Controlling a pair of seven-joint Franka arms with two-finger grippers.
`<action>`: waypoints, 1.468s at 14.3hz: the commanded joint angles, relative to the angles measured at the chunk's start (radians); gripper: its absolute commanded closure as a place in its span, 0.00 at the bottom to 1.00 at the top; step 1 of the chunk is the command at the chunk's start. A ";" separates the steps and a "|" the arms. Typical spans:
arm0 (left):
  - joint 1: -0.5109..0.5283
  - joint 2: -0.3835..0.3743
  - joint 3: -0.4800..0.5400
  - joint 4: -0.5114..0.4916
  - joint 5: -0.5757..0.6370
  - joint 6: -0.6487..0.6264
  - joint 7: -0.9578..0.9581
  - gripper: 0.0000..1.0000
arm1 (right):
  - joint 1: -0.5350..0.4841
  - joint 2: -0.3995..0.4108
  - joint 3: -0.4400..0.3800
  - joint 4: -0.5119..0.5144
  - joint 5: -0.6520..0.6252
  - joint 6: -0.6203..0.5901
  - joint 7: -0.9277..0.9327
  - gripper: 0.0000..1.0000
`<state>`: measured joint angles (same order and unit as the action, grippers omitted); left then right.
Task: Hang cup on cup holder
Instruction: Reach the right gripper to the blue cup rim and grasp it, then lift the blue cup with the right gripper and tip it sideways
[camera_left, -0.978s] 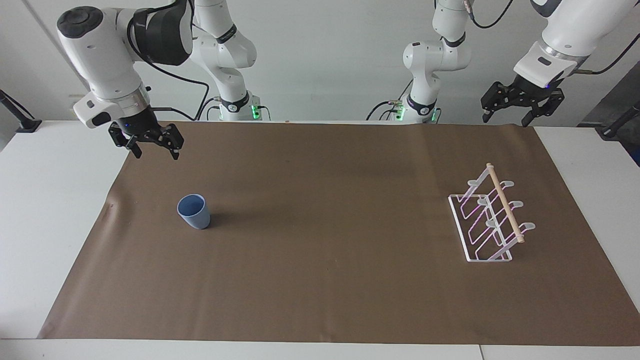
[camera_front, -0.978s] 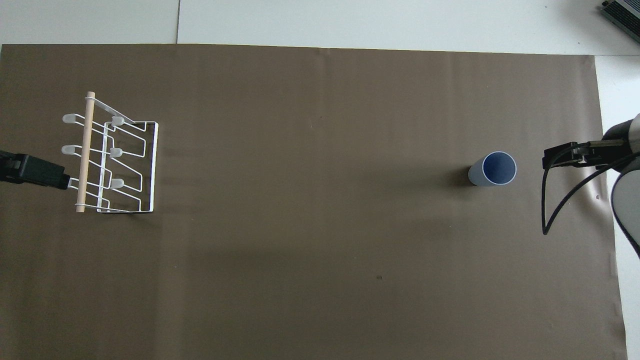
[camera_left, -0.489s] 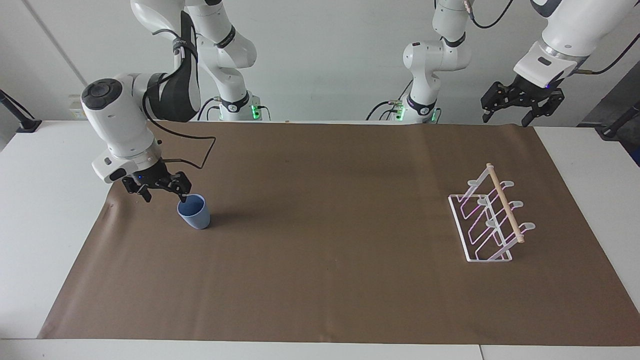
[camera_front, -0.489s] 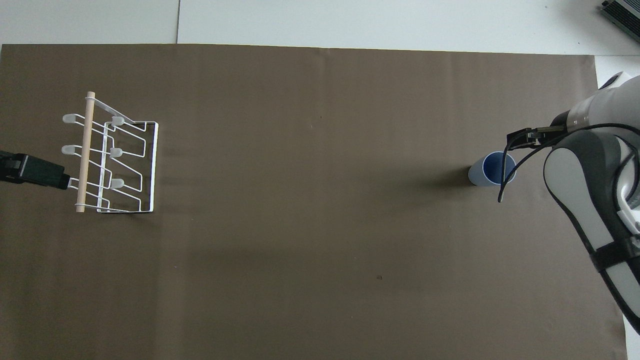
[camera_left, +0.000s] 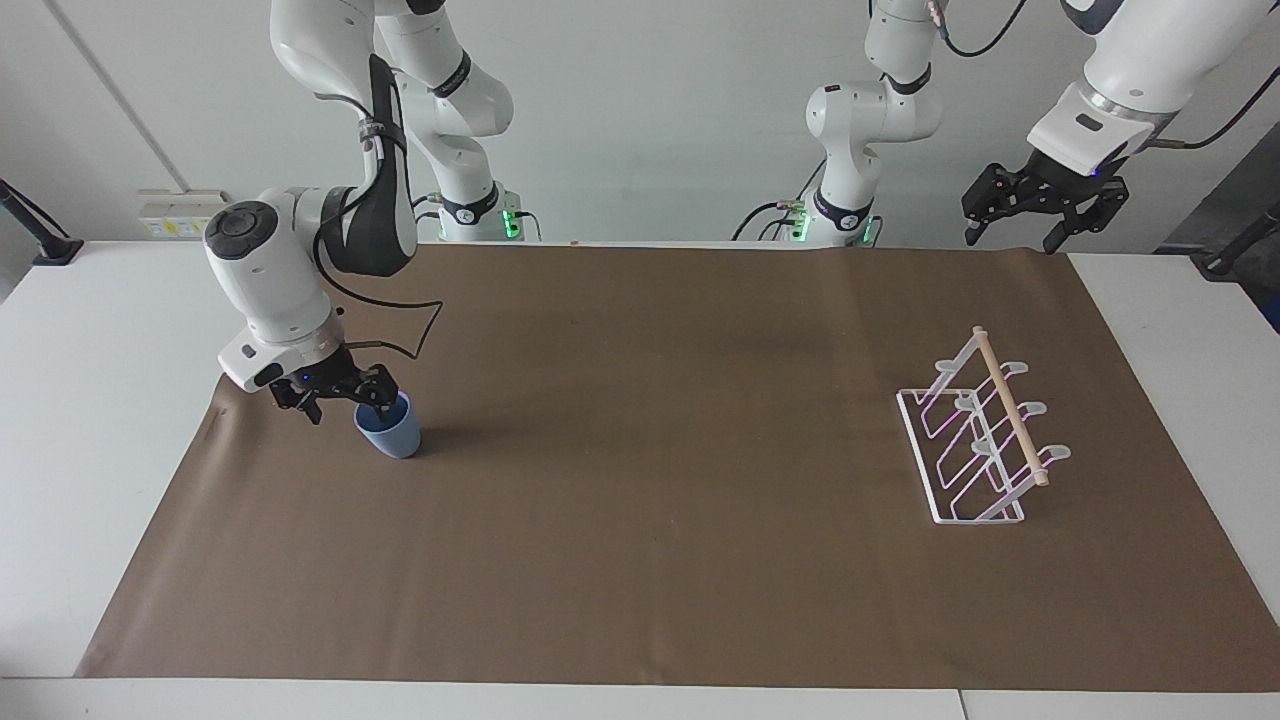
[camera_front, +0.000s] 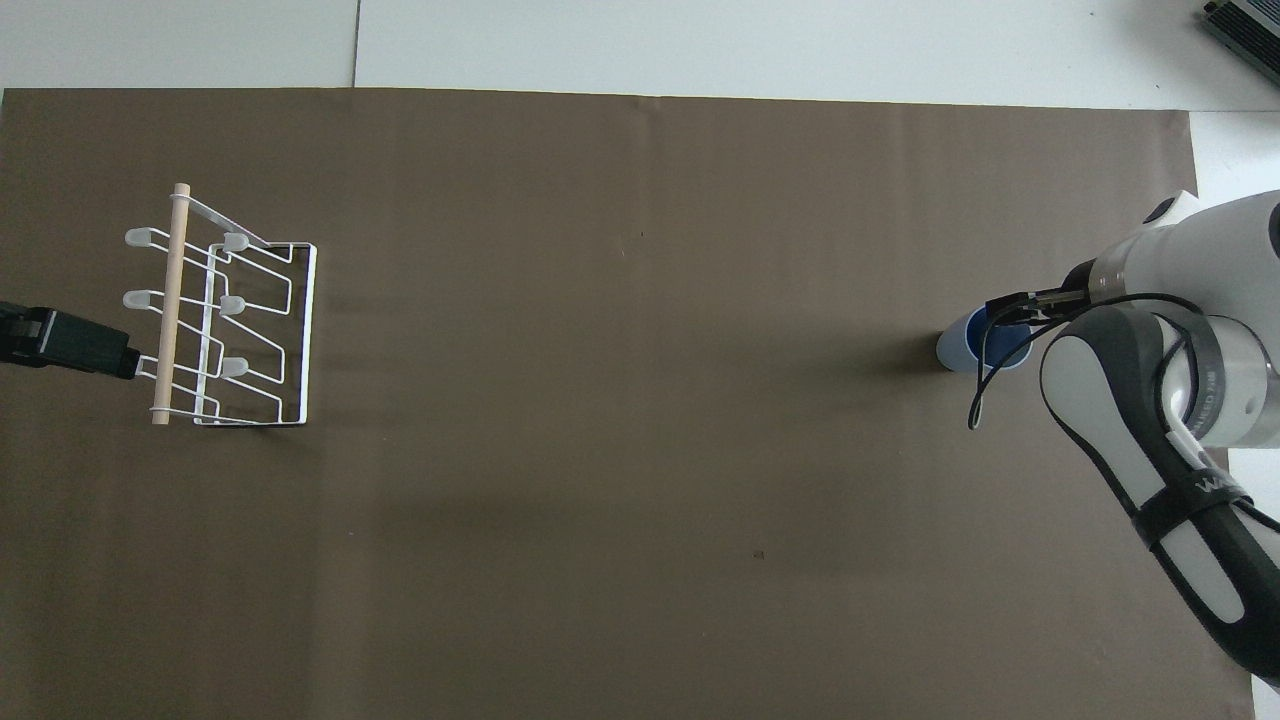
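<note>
I expect the light-blue cup (camera_front: 956, 348) to be empty when I turn it sideways, because only the cup's plain blue inside (camera_front: 1003, 343) can be seen in its opening.
The light-blue cup (camera_left: 396, 436) stands upright on the brown mat toward the right arm's end; it also shows in the overhead view (camera_front: 957, 350). My right gripper (camera_left: 345, 402) is open and low at the cup's rim, with one finger at the cup's mouth and the other outside it; in the overhead view (camera_front: 1018, 306) it covers part of the rim. The white wire cup holder (camera_left: 975, 455) with its wooden dowel stands toward the left arm's end and shows in the overhead view (camera_front: 235, 330). My left gripper (camera_left: 1012, 238) waits open, raised near the mat's corner.
The brown mat (camera_left: 640, 560) covers most of the white table (camera_left: 90, 400). A black cable loops from the right wrist beside the cup. The left gripper's tip (camera_front: 70, 343) shows beside the holder's dowel in the overhead view.
My right arm has swung down from above the mat's corner to the cup, and its open fingers now stand at the rim. The cup, the holder and the left arm have not moved.
</note>
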<state>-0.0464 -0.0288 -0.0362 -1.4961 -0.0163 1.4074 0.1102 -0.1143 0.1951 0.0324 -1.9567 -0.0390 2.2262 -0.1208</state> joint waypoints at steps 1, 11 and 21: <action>-0.003 -0.029 0.002 -0.033 0.022 0.013 0.000 0.00 | -0.015 -0.013 0.008 -0.037 0.024 0.035 -0.042 0.00; -0.003 -0.029 0.002 -0.033 0.022 0.015 0.002 0.00 | -0.015 -0.011 0.008 -0.054 0.024 0.044 -0.046 0.51; -0.003 -0.029 0.002 -0.033 0.022 0.016 0.002 0.00 | -0.013 -0.008 0.011 -0.033 0.025 0.023 -0.046 1.00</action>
<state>-0.0464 -0.0291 -0.0362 -1.4961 -0.0163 1.4080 0.1102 -0.1151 0.1907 0.0340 -1.9898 -0.0342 2.2446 -0.1256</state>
